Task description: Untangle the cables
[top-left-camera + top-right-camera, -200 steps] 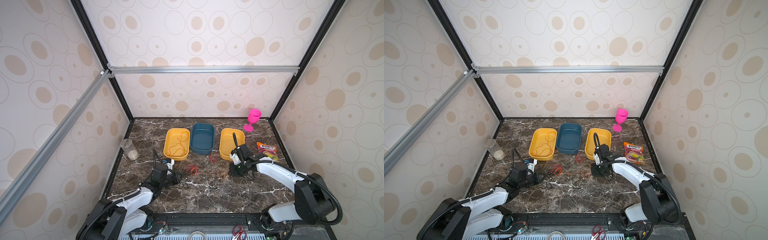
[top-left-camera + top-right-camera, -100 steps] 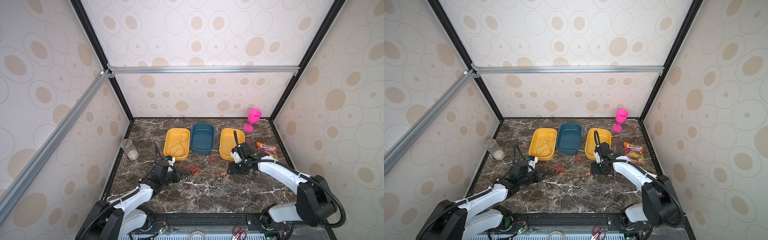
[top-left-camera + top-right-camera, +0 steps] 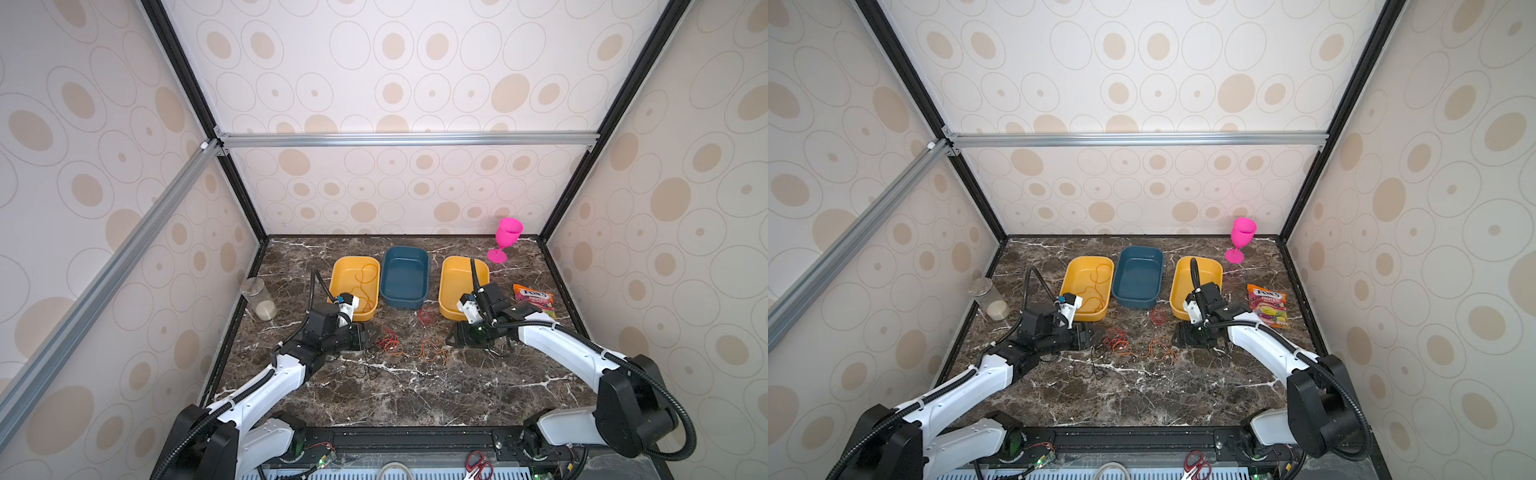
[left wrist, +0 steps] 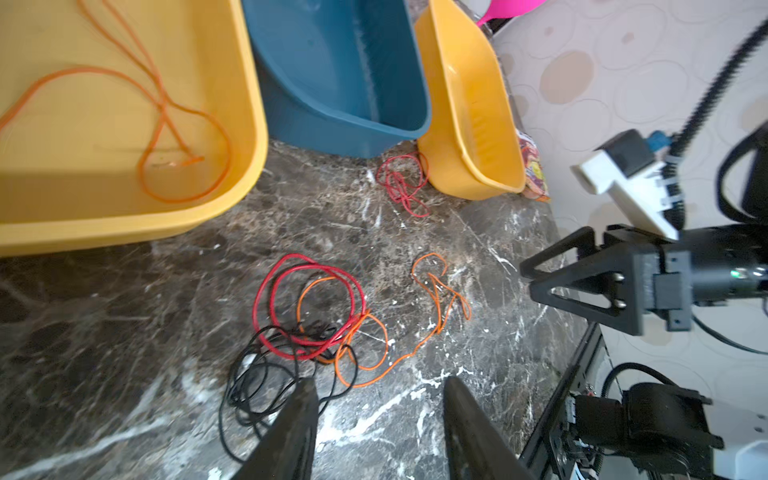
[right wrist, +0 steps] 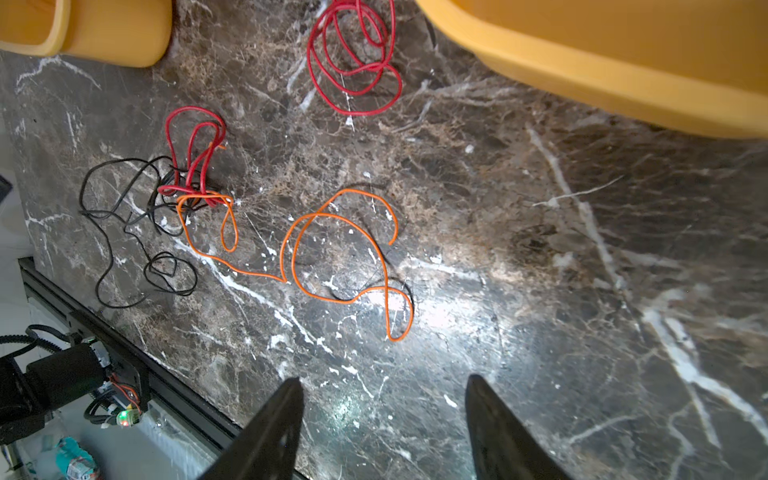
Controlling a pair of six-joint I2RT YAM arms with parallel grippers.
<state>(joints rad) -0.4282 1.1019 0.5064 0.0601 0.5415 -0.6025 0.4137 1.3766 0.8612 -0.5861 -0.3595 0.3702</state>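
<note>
My gripper will pull the orange cable and its loose coils [image 5: 357, 229] will straighten, but the end of the orange cable that hooks through the tangle's red loops [image 5: 204, 193] will stay caught.
The cables lie loose on the marble table between my grippers. A tangle of red cable [image 4: 307, 303], black cable [image 4: 253, 386] and orange cable [image 4: 374, 349] sits just beyond the tips of my left gripper [image 4: 380, 382], which is open and holds nothing. The orange cable [image 5: 332, 257] trails in loops toward my right gripper [image 5: 384, 380], also open and empty. In both top views the tangle [image 3: 386, 340] [image 3: 1115, 338] lies between the left gripper [image 3: 368, 336] and right gripper [image 3: 451, 338]. A separate red coil [image 3: 426, 316] lies farther back. Another orange cable [image 3: 363, 282] rests in the left yellow tray [image 3: 345, 270].
A blue tray [image 3: 405, 276] and a second yellow tray [image 3: 453, 286] stand behind the cables. A pink goblet [image 3: 505, 239] and a candy bag [image 3: 534, 299] sit at the back right, a clear jar [image 3: 259, 297] at the left edge. Red-handled scissors [image 3: 478, 467] lie below the front rail.
Both grippers have opened from a shut or nearly shut state. The orange cable now lies slack on the table between them. The arms have risen, the left more than the right.
</note>
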